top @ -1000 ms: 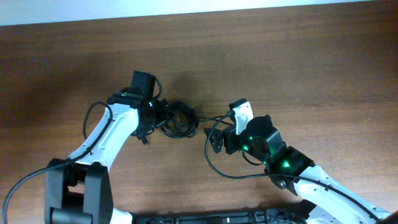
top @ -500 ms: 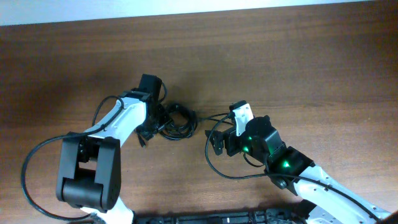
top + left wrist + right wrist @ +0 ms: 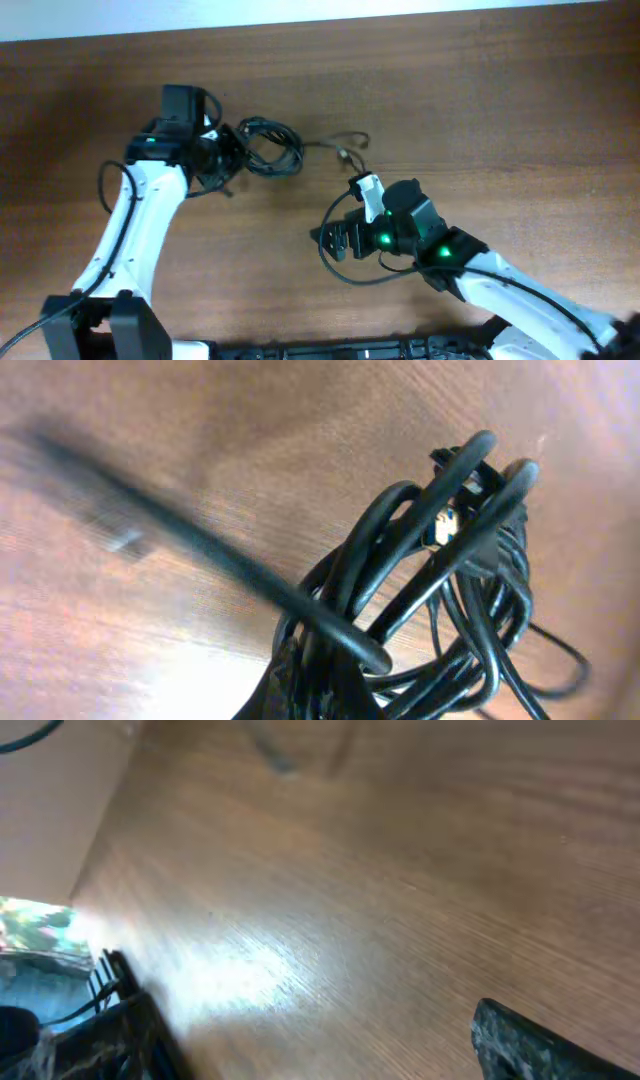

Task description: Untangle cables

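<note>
My left gripper has the knotted bundle point(image 3: 250, 132) by just one side, so it should bring the bundle over to let my right gripper take the free loops point(image 3: 291, 157).
The cables point(image 3: 270, 148) are a knotted bundle of thin black cords at the upper left of the wooden table point(image 3: 500, 100). One loose strand with a small plug end point(image 3: 346, 154) trails from the knot to the right. My left gripper point(image 3: 226, 152) is shut on the bundle's left side. In the left wrist view the looped cables point(image 3: 440, 580) hang off the dark fingertips point(image 3: 310, 685), lifted above the wood. My right gripper point(image 3: 336, 238) stands open nearer the front, apart from the cables. Only bare wood lies between its fingers point(image 3: 520, 1042) in the right wrist view.
A thicker black wire point(image 3: 330, 262) loops off the right arm near its gripper. A dark strip point(image 3: 350, 352) runs along the table's front edge. A pale wall band point(image 3: 320, 10) borders the far edge.
My left gripper has shut on the cable bundle and carried it up and to the left. The loose strand now stretches out to the right. My right arm has shifted left and toward the front.
</note>
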